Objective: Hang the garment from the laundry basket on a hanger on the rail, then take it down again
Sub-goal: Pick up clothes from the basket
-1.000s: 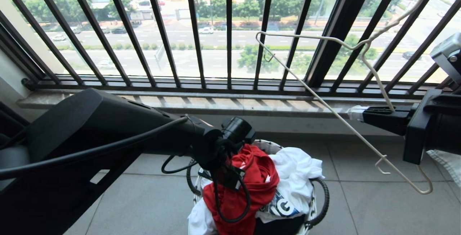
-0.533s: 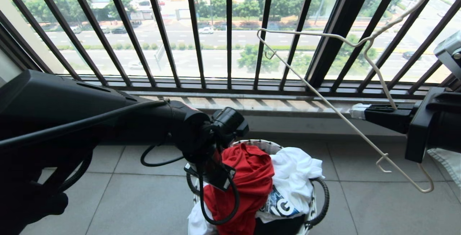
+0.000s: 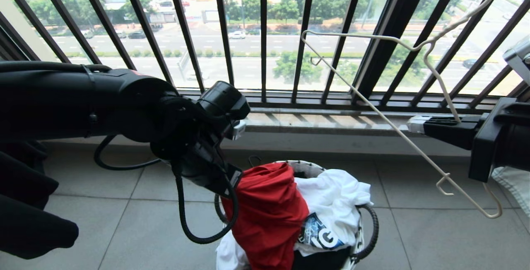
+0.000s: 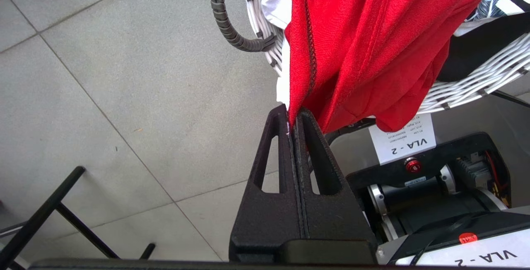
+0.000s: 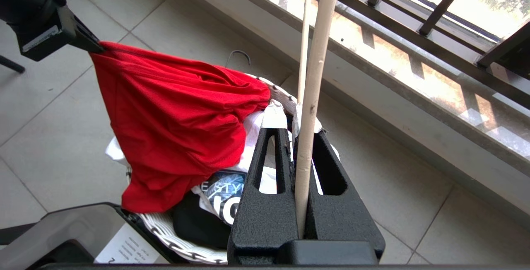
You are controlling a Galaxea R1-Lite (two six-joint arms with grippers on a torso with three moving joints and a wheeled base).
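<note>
Next, my left gripper lowers the red garment onto the laundry basket and takes the garment's open rim, because it is holding the garment by a bunched, seamed edge [image 4: 305, 89].
The red garment [image 3: 269, 216] hangs stretched upward out of the laundry basket [image 3: 307, 166], its lower part still draped over the basket's contents. My left gripper [image 3: 232, 177] is above the basket's left side, shut on an edge of the garment [image 4: 364, 46]; the cloth runs straight out of the closed fingertips [image 4: 292, 114]. My right gripper [image 3: 414, 125] is held level at the right, shut on the off-white wire hanger [image 3: 385, 119], whose stem stands between the jaws [image 5: 314, 75]. The hanger tilts in front of the window bars. The rail is out of view.
A white printed shirt [image 3: 335, 203] and a black shirt [image 5: 194, 224] lie in the basket. The dark barred window railing [image 3: 265, 34] and a stone sill [image 3: 314, 121] run behind it. Grey floor tiles surround the basket. My own base [image 4: 434, 187] is just in front of it.
My left arm has risen and swung left, with its wrist turned. The red garment has been pulled up and taut out of the basket. The right gripper and hanger have barely shifted.
</note>
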